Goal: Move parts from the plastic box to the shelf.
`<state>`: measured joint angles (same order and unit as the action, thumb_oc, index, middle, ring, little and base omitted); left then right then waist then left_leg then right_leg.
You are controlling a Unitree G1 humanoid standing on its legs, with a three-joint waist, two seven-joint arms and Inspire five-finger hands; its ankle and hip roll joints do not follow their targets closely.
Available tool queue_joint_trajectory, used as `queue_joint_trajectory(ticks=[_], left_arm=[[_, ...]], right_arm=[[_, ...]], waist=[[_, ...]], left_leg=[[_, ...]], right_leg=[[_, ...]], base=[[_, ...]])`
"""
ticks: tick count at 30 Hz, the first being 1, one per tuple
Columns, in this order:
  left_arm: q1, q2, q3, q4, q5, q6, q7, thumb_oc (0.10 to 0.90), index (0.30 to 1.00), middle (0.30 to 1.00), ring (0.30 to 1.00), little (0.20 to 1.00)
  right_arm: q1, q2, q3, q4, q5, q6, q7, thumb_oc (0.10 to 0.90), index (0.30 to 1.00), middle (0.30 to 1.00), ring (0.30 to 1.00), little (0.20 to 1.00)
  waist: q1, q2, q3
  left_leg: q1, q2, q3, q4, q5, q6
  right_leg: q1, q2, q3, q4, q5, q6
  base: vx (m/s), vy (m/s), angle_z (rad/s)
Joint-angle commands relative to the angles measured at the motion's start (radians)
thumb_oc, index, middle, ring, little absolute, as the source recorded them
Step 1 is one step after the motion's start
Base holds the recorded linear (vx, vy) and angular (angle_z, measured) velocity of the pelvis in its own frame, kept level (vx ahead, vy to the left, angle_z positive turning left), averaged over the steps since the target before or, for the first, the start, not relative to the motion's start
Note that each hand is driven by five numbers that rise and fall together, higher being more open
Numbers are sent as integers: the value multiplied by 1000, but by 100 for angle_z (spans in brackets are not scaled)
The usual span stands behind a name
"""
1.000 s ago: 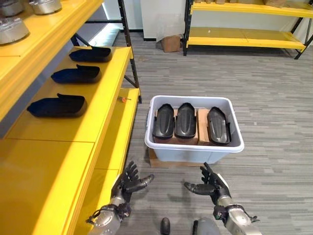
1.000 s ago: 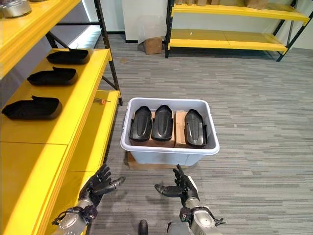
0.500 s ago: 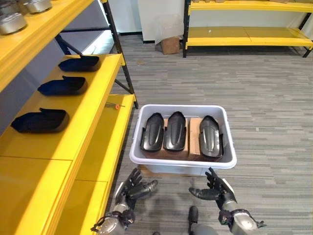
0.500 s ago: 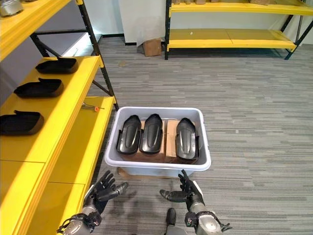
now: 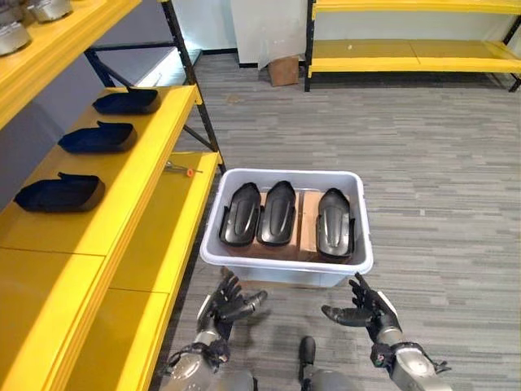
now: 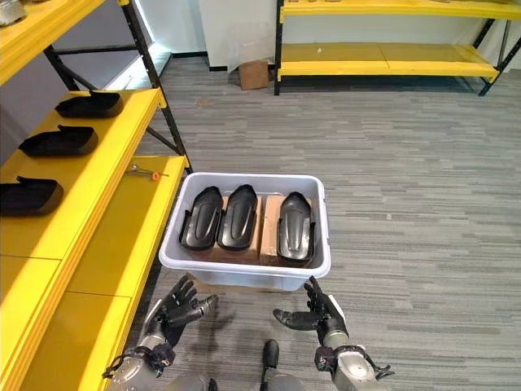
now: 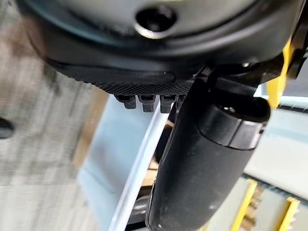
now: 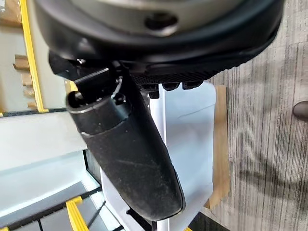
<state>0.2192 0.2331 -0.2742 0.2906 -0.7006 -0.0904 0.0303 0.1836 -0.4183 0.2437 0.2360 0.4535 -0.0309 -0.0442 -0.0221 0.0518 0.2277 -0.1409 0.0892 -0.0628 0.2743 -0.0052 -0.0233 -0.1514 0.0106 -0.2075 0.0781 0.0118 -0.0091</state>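
Brown cardboard (image 5: 308, 221) can be seen next to the black part (image 5: 334, 224) nearest the robot's right gripper, so the robot should expect more cardboard hidden under that black part when lifting it.
A pale grey plastic box (image 5: 285, 264) sits on the floor ahead of me, resting on a flat cardboard piece. Inside it lie three black shell-shaped parts (image 5: 279, 213) side by side on brown cardboard. Three more black parts (image 5: 99, 137) rest on the yellow shelf (image 5: 122, 212) to my left. My left hand (image 5: 225, 302) hovers open just short of the box's near wall, palm inward. My right hand (image 5: 367, 308) is open too, near the box's near right corner. Neither hand holds anything. The box rim (image 7: 139, 168) shows past the left thumb, and its wall (image 8: 185, 139) past the right thumb.
The yellow shelf unit has a lower level (image 5: 163, 236) with a small orange-tipped tool (image 5: 186, 170). Metal items (image 5: 49, 8) sit on its top level. Another yellow rack (image 5: 407, 57) and a small cardboard box (image 5: 282, 72) stand at the far wall.
The camera has swung, so the box and shelf sit further left and nearer. Both hands stay open and have come closer to the box's near wall.
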Motion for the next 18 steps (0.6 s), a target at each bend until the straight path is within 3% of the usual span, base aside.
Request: queue_joint_trajectory(ticks=[1, 2, 3, 5, 11, 13, 18], left_arm=[[-12, 84, 38, -122, -6, -76, -20, 900, 1000, 1000, 1000, 1000], [-13, 82, 40, -121, 1, -78, -11, 900, 1000, 1000, 1000, 1000], [-7, 79, 48, -131, 21, -81, -13, 900, 1000, 1000, 1000, 1000], [-1, 79, 49, -137, 22, -80, -23, 900, 1000, 1000, 1000, 1000], [23, 103, 54, -168, 29, -87, -46, 900, 1000, 1000, 1000, 1000], [30, 130, 65, -186, 29, -98, -51, 900, 1000, 1000, 1000, 1000], [9, 147, 58, -200, 28, -108, -42, 900, 1000, 1000, 1000, 1000]], right_arm=[[-31, -13, -25, -134, -60, -99, -20, 900, 1000, 1000, 1000, 1000], [-32, -21, -30, -148, -94, -100, -33, 900, 1000, 1000, 1000, 1000], [-34, -28, -45, -174, -115, -108, -34, 900, 1000, 1000, 1000, 1000], [-23, -38, -66, -223, -164, -120, -37, 900, 1000, 1000, 1000, 1000], [-18, -71, -128, -350, -262, -154, -50, 900, 1000, 1000, 1000, 1000], [-46, -118, -185, -438, -416, -183, -92, 900, 1000, 1000, 1000, 1000], [-98, -186, -234, -547, -590, -190, -151, 900, 1000, 1000, 1000, 1000]], waist=[[22, -110, 2], [21, -98, 2], [17, -77, -5], [6, -60, -13], [9, -54, -5], [6, -57, 15], [1, -66, 47]], left_leg=[[50, 80, 34, -219, 114, -66], [58, 113, 37, -266, 155, -82], [82, 112, 44, -289, 146, -89], [108, 105, 99, -311, 144, -98], [136, 76, 155, -321, 113, -82], [124, 54, 191, -330, 96, -67], [80, 36, 204, -322, 83, -54]], right_leg=[[197, -119, 62, -124, -6, 78], [196, -119, 68, -114, -20, 84], [202, -119, 83, -113, -32, 93], [215, -126, 89, -114, -29, 96], [219, -164, 110, -110, -21, 119], [175, -199, 126, -106, 1, 147], [123, -224, 134, -119, 30, 166]], base=[[218, 165, -15], [248, 239, 21], [208, 232, 32], [175, 195, -39], [101, 157, -36], [13, 193, -14], [-23, 111, -11]])
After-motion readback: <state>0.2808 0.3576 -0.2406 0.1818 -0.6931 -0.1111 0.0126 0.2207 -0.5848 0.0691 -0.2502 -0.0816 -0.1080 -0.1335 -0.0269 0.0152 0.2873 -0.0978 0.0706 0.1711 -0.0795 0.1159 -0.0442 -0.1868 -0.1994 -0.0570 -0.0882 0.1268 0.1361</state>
